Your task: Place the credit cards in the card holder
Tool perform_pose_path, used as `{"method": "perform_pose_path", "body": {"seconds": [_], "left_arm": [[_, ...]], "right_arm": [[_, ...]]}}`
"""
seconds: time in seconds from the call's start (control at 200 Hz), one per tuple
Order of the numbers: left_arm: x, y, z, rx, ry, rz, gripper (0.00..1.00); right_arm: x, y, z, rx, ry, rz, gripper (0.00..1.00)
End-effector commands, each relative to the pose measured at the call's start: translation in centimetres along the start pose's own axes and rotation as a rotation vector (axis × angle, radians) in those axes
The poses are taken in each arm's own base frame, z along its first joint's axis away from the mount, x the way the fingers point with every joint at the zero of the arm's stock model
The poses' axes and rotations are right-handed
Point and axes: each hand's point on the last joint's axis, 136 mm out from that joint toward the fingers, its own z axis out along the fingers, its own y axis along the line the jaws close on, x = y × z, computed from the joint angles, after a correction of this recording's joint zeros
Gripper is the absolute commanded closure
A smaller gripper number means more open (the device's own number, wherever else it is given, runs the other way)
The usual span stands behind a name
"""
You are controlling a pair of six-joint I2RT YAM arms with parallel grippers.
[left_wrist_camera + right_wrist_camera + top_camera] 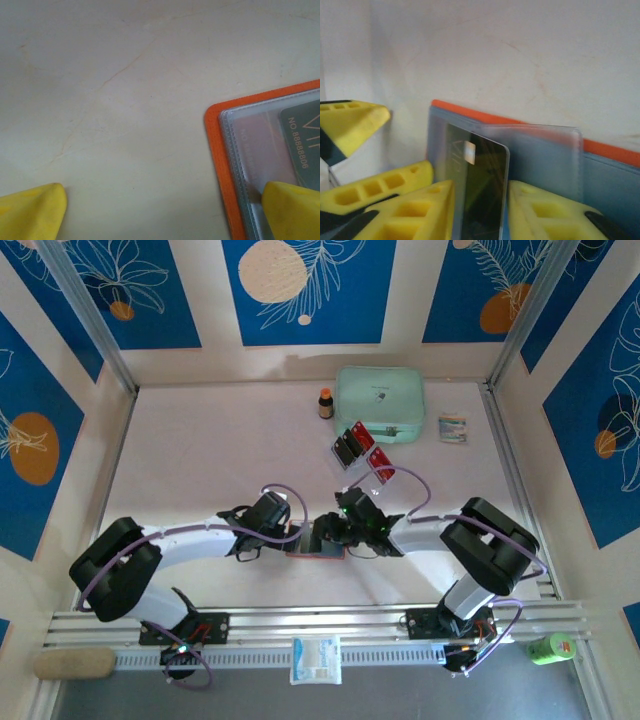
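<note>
The end of my left gripper's finger is covering the black credit card's sleeve (255, 155). Next, my left gripper moves back to the orange edge (220, 160) while my right gripper pushes the card farther in.
The orange card holder (316, 553) lies open on the table between my two grippers, its clear sleeves (540, 150) facing up. A black credit card (480, 185) sits partly inside a sleeve, and its pale lettering shows in the left wrist view (306, 140). My right gripper (480, 215) straddles this card with its jaws parted and a small gap beside the card. My left gripper (162, 212) is wide open; its right fingertip (292, 210) rests on the holder's (225, 165) sleeve and the other hangs over bare table. More red and black credit cards (358, 446) lie farther back.
A mint-green hard case (378, 403) sits at the back with a small brown bottle (325, 403) to its left and a small packet (452, 427) to its right. A white packet (316, 658) and a green item (552, 647) lie by the front rail.
</note>
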Motion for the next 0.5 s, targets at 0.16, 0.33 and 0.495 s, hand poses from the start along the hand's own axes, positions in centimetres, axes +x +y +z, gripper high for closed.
{"method": "perform_pose_path", "body": {"seconds": [0.16,0.33,0.495], "left_arm": [[-1.5,0.6,-2.3,-0.021,-0.035,-0.082,0.00],[-1.2,2.1,-2.7,-0.085,-0.025,-0.110,0.00],[0.3,3.1,-1.8,-0.131,0.036,-0.121,0.00]], "right_arm": [[0.0,0.5,-2.9,0.084,0.068,-0.093,0.50],[-0.1,0.9,-3.7,0.101,0.092,-0.122,0.61],[0.3,1.3,-2.7,0.111,0.147,-0.146,0.84]]}}
